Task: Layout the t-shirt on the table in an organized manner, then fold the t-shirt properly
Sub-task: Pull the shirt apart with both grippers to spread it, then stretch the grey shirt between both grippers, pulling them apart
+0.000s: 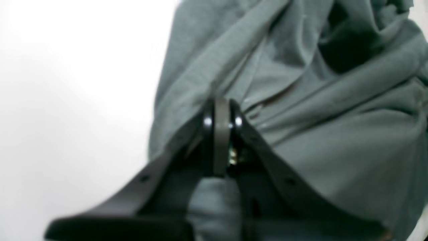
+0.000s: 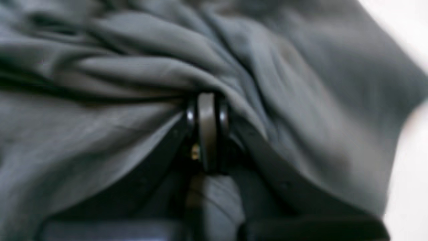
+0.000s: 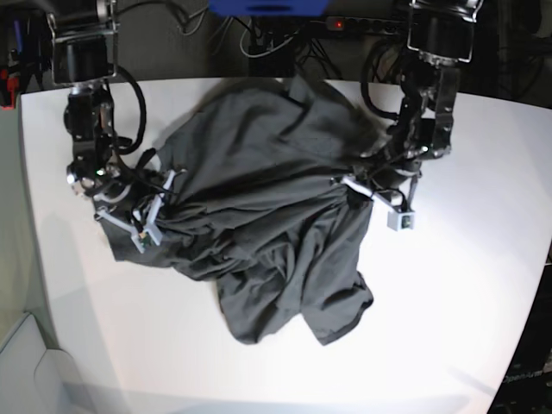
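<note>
Next, my right gripper pulls its held edge away from my left gripper to make the t-shirt flat before folding, because the t-shirt's middle (image 3: 259, 228) lies bunched up in loose folds.
The dark charcoal-grey t-shirt (image 3: 267, 207) lies crumpled in the middle of the white table (image 3: 448, 310), bunched with many folds and a flap hanging toward the front. My left gripper (image 3: 349, 181), on the right in the base view, is shut on a pinch of the t-shirt's right edge; its wrist view shows the closed tips (image 1: 221, 113) with the t-shirt (image 1: 334, 134) gathered around them. My right gripper (image 3: 162, 200), on the left in the base view, is shut on the t-shirt's left edge; its wrist view shows the tips (image 2: 207, 110) buried in folds of the t-shirt (image 2: 100, 134).
Cables and a power strip (image 3: 362, 21) lie behind the table's far edge. A blue object (image 3: 267, 7) sits at the top centre. The table's front and right parts show bare white surface.
</note>
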Robot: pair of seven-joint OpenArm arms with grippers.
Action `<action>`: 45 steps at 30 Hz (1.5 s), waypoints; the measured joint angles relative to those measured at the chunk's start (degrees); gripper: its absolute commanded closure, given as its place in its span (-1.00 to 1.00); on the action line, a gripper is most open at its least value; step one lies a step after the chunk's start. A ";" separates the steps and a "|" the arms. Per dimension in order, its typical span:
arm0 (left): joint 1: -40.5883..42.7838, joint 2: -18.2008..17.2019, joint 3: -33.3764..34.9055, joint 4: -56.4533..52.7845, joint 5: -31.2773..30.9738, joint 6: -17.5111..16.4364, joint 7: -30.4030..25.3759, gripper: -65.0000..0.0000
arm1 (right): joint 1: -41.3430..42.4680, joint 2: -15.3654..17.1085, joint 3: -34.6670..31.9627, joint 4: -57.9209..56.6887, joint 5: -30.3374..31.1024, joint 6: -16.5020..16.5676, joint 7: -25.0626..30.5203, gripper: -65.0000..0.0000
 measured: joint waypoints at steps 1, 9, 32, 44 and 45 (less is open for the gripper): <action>1.05 -0.13 -0.83 0.96 -0.02 0.13 0.11 0.99 | 1.01 0.42 0.00 -0.94 0.04 -0.02 -0.22 1.00; 8.15 0.09 -2.80 11.21 1.14 1.38 7.13 0.99 | 9.18 2.69 -0.28 -9.03 -1.27 -0.28 -2.25 1.00; -5.51 7.80 -11.37 18.56 2.82 2.08 18.18 0.99 | 0.15 -0.92 -0.46 20.61 -3.13 -1.33 -13.31 1.00; -19.21 11.43 -10.62 -5.18 2.64 1.86 10.91 0.99 | -10.49 -10.86 -5.75 19.96 -3.78 -1.33 -11.89 1.00; -19.32 11.15 -10.62 -6.84 2.82 1.86 8.98 0.99 | -10.40 -10.69 -5.70 18.88 -3.87 -1.38 -11.02 1.00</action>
